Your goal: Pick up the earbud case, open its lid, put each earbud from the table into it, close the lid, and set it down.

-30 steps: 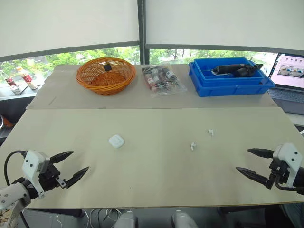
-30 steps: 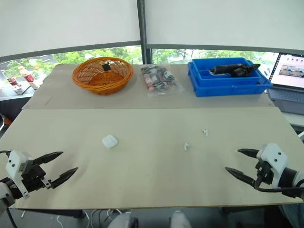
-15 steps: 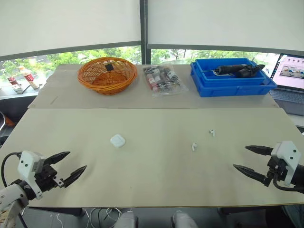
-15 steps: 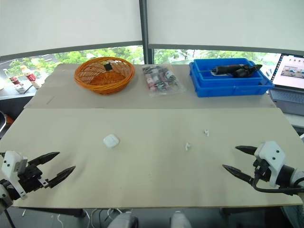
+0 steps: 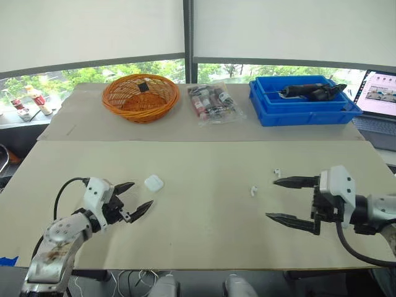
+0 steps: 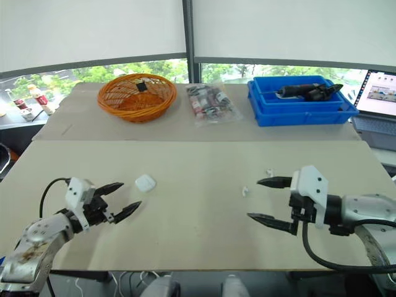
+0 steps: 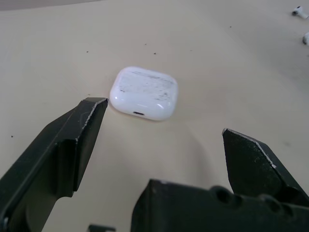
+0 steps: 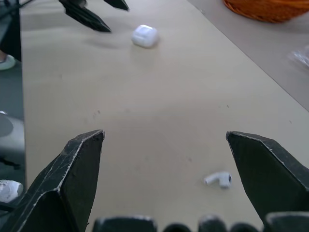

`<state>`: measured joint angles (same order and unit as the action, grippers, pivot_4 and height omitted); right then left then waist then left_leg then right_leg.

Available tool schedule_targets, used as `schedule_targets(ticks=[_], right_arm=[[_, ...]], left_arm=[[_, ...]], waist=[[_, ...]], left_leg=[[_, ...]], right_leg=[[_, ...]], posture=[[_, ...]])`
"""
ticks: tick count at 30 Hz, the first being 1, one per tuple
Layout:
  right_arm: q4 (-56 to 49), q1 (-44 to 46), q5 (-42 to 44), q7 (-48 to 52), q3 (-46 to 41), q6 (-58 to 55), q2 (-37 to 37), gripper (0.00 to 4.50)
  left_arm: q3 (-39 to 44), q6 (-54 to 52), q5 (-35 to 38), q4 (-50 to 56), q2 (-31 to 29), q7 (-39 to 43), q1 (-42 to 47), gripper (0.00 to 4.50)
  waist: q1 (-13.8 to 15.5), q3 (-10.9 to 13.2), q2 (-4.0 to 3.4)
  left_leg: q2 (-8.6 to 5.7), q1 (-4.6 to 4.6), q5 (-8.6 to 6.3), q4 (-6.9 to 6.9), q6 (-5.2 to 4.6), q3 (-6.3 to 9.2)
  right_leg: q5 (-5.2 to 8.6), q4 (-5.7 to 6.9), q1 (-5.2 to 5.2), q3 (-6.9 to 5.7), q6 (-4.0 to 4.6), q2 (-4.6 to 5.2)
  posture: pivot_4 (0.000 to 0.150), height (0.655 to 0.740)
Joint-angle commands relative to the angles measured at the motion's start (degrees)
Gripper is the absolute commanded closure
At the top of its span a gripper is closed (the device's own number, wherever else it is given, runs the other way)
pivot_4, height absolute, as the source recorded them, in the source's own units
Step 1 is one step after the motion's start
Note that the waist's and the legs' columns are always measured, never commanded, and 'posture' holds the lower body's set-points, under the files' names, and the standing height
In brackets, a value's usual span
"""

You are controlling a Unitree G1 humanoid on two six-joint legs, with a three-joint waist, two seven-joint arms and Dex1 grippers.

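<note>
My gripper will open the earbud case's lid [image 7: 146, 73], and the lid will swing back at the case's far end, because the dark port [image 7: 139, 113] is on the earbud case's near edge.
The white earbud case [image 5: 153, 182] lies shut on the left half of the table. My left gripper [image 5: 141, 194] is open just in front of it and slightly to its left, not touching; the left wrist view shows the case [image 7: 144, 93] just beyond the fingertips. Two white earbuds [image 5: 252, 191] [image 5: 276, 172] lie right of centre. My right gripper [image 5: 271, 198] is open and empty, its tips close to the right of the nearer earbud [image 8: 218, 179]. In the right wrist view the case [image 8: 145, 36] lies far ahead.
At the back of the table stand an orange wicker basket [image 5: 138, 96], a clear bag of small items [image 5: 213, 103] and a blue bin [image 5: 303, 105] holding a dark tool. A laptop [image 5: 378, 93] sits at the far right edge.
Both arms have come in from the table's front corners. The left gripper now sits by the case, the right gripper by the earbuds. Case and earbuds have not moved.
</note>
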<state>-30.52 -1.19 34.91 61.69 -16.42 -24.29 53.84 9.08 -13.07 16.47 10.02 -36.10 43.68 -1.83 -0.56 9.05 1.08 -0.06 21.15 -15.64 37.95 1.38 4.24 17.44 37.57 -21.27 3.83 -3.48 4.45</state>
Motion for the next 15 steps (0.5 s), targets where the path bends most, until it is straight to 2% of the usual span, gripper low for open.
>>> schedule_targets(ticks=[1, 15], right_arm=[[-2.87, 1.87, 2.23, -0.36, -0.13, -1.72, 0.95, 0.02], [-5.05, 5.25, 3.28, -0.34, 3.28, -2.67, 0.22, 0.02]], left_arm=[[-1.02, 2.42, -1.62, -4.10, -0.73, 0.98, 3.28, 0.00], [-10.22, 6.01, -6.10, -27.24, 2.58, 7.17, 21.75, 0.00]], waist=[[0.00, 0.01, 0.02], [-0.01, 0.02, 0.03]], left_leg=[[-0.01, 0.02, 0.00, 0.02, 0.00, 0.01], [-0.03, 0.04, 0.00, 0.12, 0.00, 0.02]], right_leg=[[0.00, 0.01, -0.01, 0.00, 0.00, 0.00], [0.00, 0.09, -0.03, -0.06, 0.00, 0.00]], posture=[[0.150, 0.7400], [0.150, 0.7400]])
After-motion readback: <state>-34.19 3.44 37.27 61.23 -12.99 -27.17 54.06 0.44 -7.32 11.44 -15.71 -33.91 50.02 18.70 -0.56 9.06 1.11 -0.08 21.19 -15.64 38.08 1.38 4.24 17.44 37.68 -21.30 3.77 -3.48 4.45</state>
